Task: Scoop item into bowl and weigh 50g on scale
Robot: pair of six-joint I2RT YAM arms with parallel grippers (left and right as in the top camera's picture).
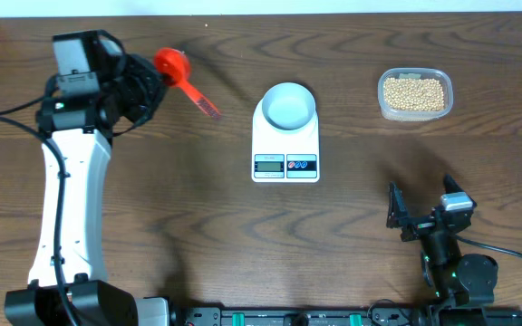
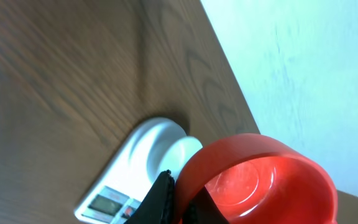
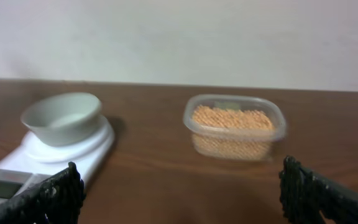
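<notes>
I should keep moving my right gripper toward the red scoop's handle, which sticks out free from my left gripper, and close my right gripper on the handle's loose end.
A pale bowl stands empty on the white scale at the table's middle; both also show in the right wrist view, the bowl on the scale. The tan beans fill a clear tub at the back right and show in the right wrist view. My left gripper is shut on the cup rim of a red scoop, held left of the scale with its handle pointing toward the scale. The left wrist view shows the fingers pinching the scoop. My right gripper is open and empty, in front of the tub.
The clear plastic tub sits right of the scale, about a hand's width away, and shows in the right wrist view. The left arm's white link runs along the left side. A pale wall stands behind the table's far edge.
</notes>
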